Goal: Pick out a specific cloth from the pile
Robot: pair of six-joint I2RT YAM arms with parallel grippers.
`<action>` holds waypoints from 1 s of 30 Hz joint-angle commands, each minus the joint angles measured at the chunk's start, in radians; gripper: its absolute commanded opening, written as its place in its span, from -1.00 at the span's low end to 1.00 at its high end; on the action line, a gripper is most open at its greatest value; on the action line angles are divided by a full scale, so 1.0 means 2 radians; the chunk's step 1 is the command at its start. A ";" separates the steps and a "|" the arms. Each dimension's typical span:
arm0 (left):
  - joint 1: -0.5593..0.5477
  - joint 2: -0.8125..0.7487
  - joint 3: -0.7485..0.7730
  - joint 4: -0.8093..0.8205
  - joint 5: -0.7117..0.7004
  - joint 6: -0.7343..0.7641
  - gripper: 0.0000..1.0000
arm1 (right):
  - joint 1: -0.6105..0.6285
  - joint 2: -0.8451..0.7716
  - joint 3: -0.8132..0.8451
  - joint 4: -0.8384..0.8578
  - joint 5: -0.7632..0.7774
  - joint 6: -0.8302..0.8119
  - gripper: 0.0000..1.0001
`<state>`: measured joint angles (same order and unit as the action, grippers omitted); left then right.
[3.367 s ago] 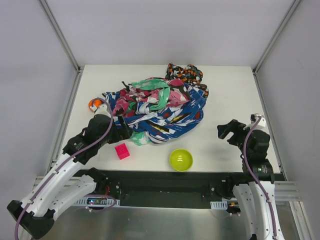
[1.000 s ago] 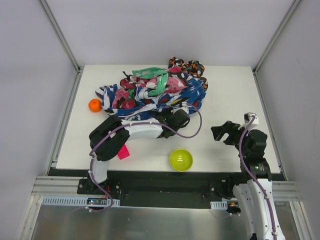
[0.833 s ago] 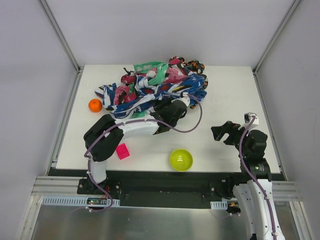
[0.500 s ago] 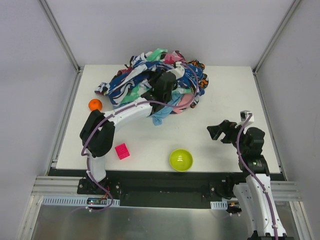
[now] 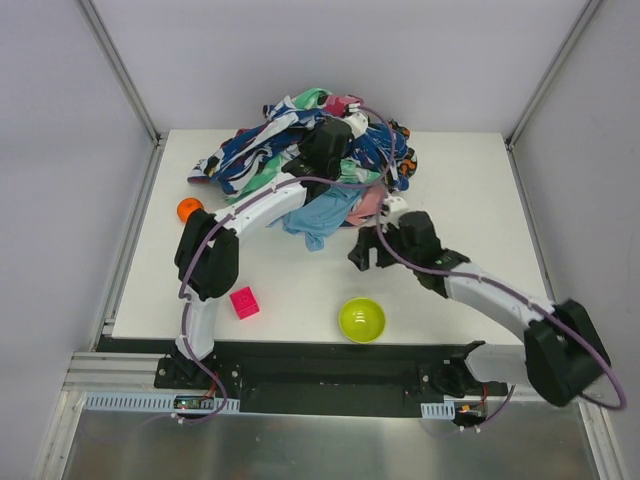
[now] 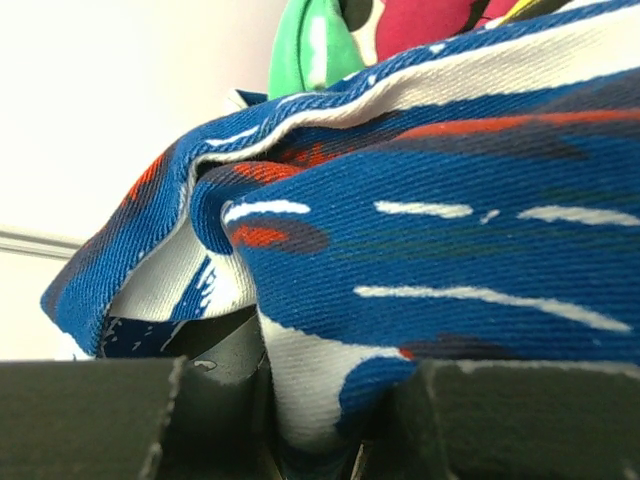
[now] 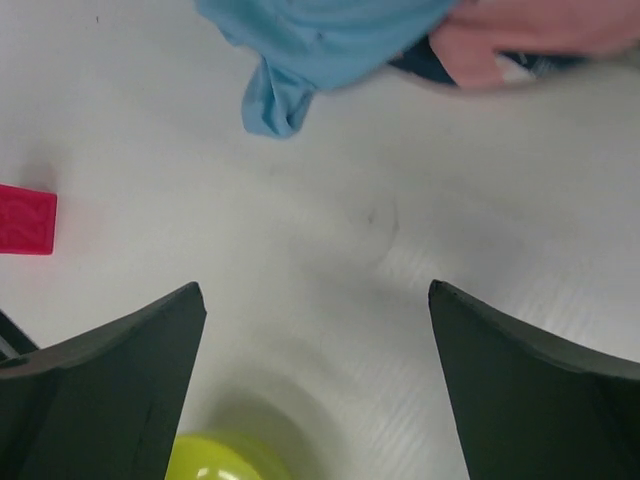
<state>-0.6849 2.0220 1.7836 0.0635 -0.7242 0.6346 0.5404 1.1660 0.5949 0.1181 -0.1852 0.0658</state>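
Note:
The light blue cloth (image 5: 324, 211) will slide out by itself when the robot pulls it, because a loose end (image 5: 315, 241) sticks out from under the pile.
The pile (image 5: 290, 145) of patterned fabrics is bunched at the far middle of the table. My left gripper (image 5: 325, 150) is up in it, shut on a fold of dark blue-and-white patterned cloth (image 6: 420, 230), which fills the left wrist view down to the gripper (image 6: 330, 410). The plain light blue cloth (image 5: 320, 212) lies uncovered on the table at the pile's near edge, and it also shows at the top of the right wrist view as the cloth (image 7: 320, 40). My right gripper (image 5: 368, 250) hangs open just right of it, and the gripper (image 7: 315, 300) has bare table between its fingers.
A green bowl (image 5: 361, 319) sits near the front edge, also seen as the bowl (image 7: 215, 460). A pink block (image 5: 244, 302) lies to its left, and an orange ball (image 5: 187, 209) at the far left. Pink fabric (image 7: 540, 30) lies beside the light blue cloth.
My left gripper has dragged the patterned fabrics up and toward the back, uncovering the light blue cloth. My right arm has swung left from the table's right side to the middle.

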 commanded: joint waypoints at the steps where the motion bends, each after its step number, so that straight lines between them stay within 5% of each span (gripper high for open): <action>1: 0.013 -0.009 0.055 0.017 0.032 -0.055 -1.00 | 0.069 0.118 0.128 0.059 0.063 -0.140 0.92; 6: 0.037 -0.018 0.055 -0.030 0.093 -0.129 -1.00 | 0.078 0.270 0.233 0.075 0.025 -0.229 0.91; 13: 0.069 -0.032 0.035 -0.063 0.161 -0.183 -1.00 | 0.079 0.388 0.336 0.043 0.054 -0.238 0.92; 20: 0.086 -0.039 0.021 -0.079 0.205 -0.212 -1.00 | 0.090 0.462 0.475 -0.132 0.155 -0.228 0.97; 26: 0.093 -0.040 0.019 -0.087 0.219 -0.230 -1.00 | 0.093 0.503 0.514 -0.208 0.136 -0.229 0.79; 30: 0.096 -0.045 0.013 -0.092 0.225 -0.237 -1.00 | 0.096 0.506 0.507 -0.213 0.110 -0.219 0.32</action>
<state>-0.5083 2.0125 1.8168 -0.1711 -0.3344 0.2329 0.7208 2.1635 1.5940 -0.2195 0.0677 -0.3775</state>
